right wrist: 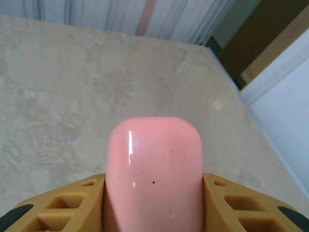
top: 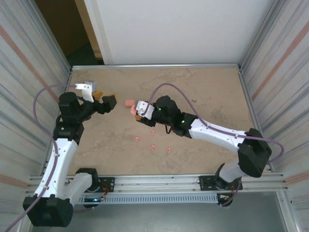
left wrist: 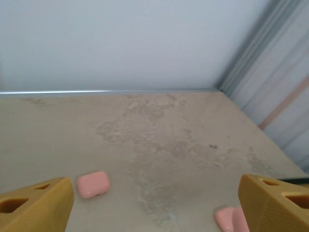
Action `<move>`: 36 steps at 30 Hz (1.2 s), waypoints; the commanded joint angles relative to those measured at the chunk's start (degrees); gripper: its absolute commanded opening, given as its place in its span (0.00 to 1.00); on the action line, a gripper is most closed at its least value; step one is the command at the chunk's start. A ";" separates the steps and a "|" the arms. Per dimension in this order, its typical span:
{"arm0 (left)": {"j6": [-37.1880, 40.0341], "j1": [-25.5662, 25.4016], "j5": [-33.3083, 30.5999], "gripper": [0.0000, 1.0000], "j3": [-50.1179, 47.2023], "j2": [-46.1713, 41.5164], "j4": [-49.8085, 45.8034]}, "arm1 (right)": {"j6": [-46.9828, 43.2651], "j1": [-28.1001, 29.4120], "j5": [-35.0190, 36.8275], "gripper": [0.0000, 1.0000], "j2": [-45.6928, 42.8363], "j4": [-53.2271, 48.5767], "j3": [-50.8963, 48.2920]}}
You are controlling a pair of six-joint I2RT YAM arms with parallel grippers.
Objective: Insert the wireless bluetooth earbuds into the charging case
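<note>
The held charging case's loose end (right wrist: 154,137) sticks out beyond my right gripper's fingers, so my left gripper keeps moving closer until its open fingers close around that end (top: 133,110).
My right gripper (top: 137,112) is shut on a glossy pink charging case (right wrist: 153,169), which stands up between its tan fingers (right wrist: 241,205) above the table's middle. A second pink case (top: 129,103) lies closed on the table just beyond it, also seen as the case (left wrist: 93,183) near my left finger. My left gripper (top: 105,98) hovers to the left of both cases, open and holding nothing. Several tiny salmon-pink earbuds (top: 152,131) lie scattered on the table nearer the arm bases, one earbud (top: 169,150) furthest right.
The beige table (top: 207,92) is boxed in by striped walls (top: 29,58) left and right and a white panel (top: 169,29) at the back. A pink shape (left wrist: 227,217) pokes out beside my left gripper's right finger (left wrist: 275,203).
</note>
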 commanded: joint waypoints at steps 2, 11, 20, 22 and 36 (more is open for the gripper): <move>-3.98 0.55 13.82 0.88 2.05 1.65 3.87 | -7.27 -1.80 1.89 0.38 -4.62 -1.25 -0.34; -10.52 -3.52 23.13 0.88 2.81 5.63 11.73 | -12.64 -3.28 3.15 0.38 -7.98 -1.54 -0.15; -8.66 -12.63 20.97 0.88 5.41 11.59 11.83 | -13.78 -4.24 5.32 0.38 -8.67 1.05 -1.15; -8.48 -13.75 20.86 0.88 5.88 12.89 11.89 | -13.41 -4.30 5.60 0.39 -8.93 2.36 -1.63; -11.59 -17.32 22.42 0.70 6.72 19.16 16.94 | -11.92 -4.28 5.88 0.38 -9.31 4.88 -1.91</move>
